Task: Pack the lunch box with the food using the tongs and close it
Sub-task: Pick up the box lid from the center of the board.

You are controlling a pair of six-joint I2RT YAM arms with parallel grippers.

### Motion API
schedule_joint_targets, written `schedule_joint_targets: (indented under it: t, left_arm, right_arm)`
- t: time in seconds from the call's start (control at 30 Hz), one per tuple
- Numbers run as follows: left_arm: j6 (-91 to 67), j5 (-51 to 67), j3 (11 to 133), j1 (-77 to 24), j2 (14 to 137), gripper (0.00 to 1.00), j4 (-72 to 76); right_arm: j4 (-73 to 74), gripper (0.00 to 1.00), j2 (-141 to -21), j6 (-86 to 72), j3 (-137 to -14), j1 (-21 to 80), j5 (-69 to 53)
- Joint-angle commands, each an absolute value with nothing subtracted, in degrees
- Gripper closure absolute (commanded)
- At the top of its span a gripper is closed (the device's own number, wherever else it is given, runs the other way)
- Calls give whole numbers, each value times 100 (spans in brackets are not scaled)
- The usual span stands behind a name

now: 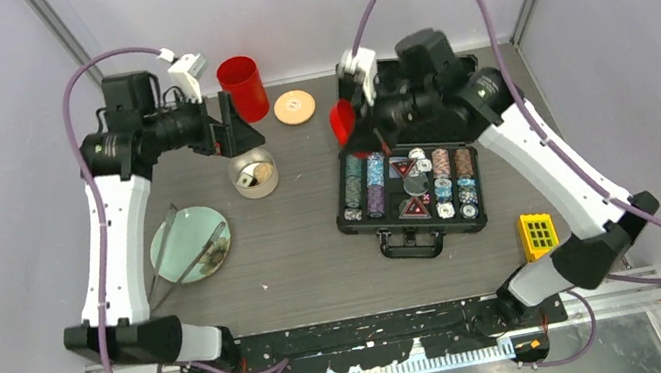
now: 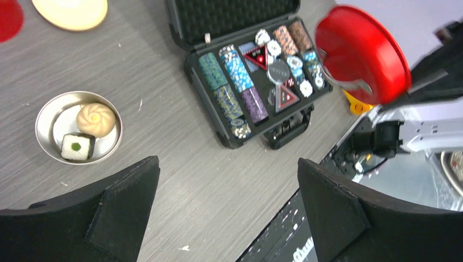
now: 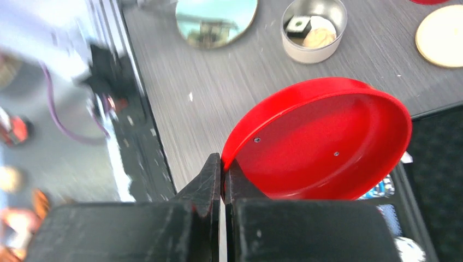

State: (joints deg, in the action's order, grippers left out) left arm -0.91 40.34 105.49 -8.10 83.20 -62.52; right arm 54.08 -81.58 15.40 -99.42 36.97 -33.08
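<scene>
I should first take the lid over with my left gripper, because the red cup stands by my left gripper while my right gripper holds the red lid's rim.
The lunch box is a round steel tin standing open on the table, below my left gripper. Food lies in it: a beige bun and a dark-wrapped white piece. Its cream lid lies flat behind it. The tongs rest across a round glass plate with dark brown bits. My left gripper is open and holds nothing. My right gripper is shut on the rim of a red lid, held in the air.
An open black case of poker chips sits under the right arm at centre right. A red cup stands at the back beside the cream lid. A yellow block lies near the right arm's base.
</scene>
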Motion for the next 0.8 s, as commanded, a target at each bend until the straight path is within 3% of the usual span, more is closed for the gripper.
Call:
schedule_joint_targets:
  t: [0.0,0.2,0.37,0.47,0.57,0.77]
  left_arm:
    - [-937,4296,9875,-508,7690,0,-4454]
    - [-1773,4551,9484,-314,7403,0,-3458]
    - [-2529,4680,9207,-297,7371,2,-2413]
    - [-3418,4965,8644,-290,7321,5,-1004]
    - [-4235,5225,8157,-292,7321,9,273]
    - [-5467,5492,7659,-297,7344,13,2310]
  right_arm:
    - [3289,100,-8484,-1884,-10029,2722,-4919]
    - [-1370,99,-8602,-5904,-8728,2106,-5411]
    - [-4246,100,-9085,-8620,-8169,1985,-4946]
    - [-5729,99,-9524,-10143,-8202,1990,-4586]
    - [-6737,99,-9933,-11208,-8368,2011,-4211]
    - [-7242,99,-10175,-11692,-8159,2249,-3828]
